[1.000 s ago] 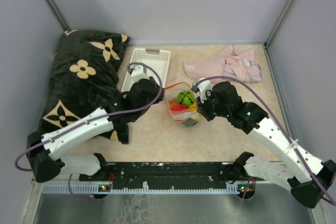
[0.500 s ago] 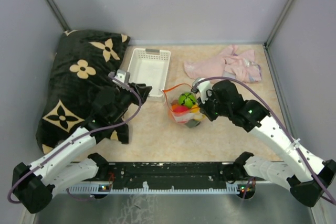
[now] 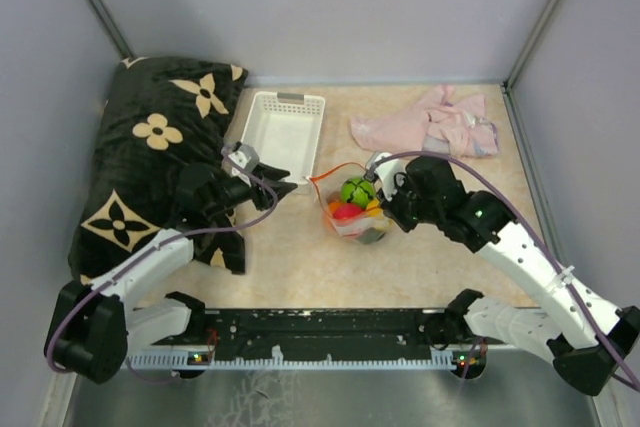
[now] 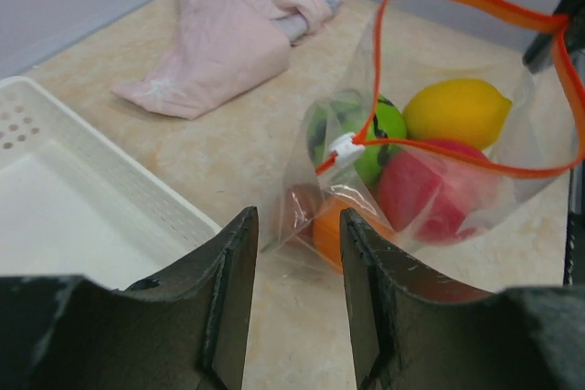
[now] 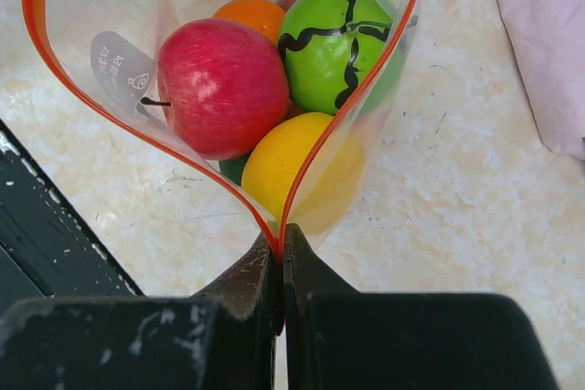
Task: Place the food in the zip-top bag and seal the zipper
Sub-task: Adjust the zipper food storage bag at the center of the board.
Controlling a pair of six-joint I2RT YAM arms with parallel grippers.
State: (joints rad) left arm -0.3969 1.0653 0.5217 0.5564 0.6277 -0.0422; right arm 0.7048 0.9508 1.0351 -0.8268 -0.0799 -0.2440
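The white slider (image 4: 346, 148) is next to the zipper's loose end (image 4: 324, 166), so my left gripper should pinch that end first. Then my right gripper should move over and pull the slider.
The clear zip-top bag (image 3: 348, 209) stands mid-table with its red-orange zipper (image 5: 361, 89) gaping open. Inside lie toy food pieces: a red apple (image 5: 222, 87), a bright green ball (image 5: 335, 45), a yellow lemon (image 5: 291, 163) and an orange piece (image 5: 252, 14). My right gripper (image 5: 281, 242) is shut on one end of the zipper strip. My left gripper (image 4: 297, 235) is open and empty, just left of the bag (image 4: 430, 152) and apart from it; a white slider (image 4: 345, 146) sits on the strip facing it.
A white slotted basket (image 3: 283, 137) stands left of the bag, close to the left gripper (image 3: 278, 183). A pink cloth (image 3: 425, 122) lies at the back right. A large black flowered cushion (image 3: 160, 152) fills the left side.
My left arm pulled back from the bag's left end, swung left, then came partly back toward the bag. The right gripper kept its hold; the bag barely moved.
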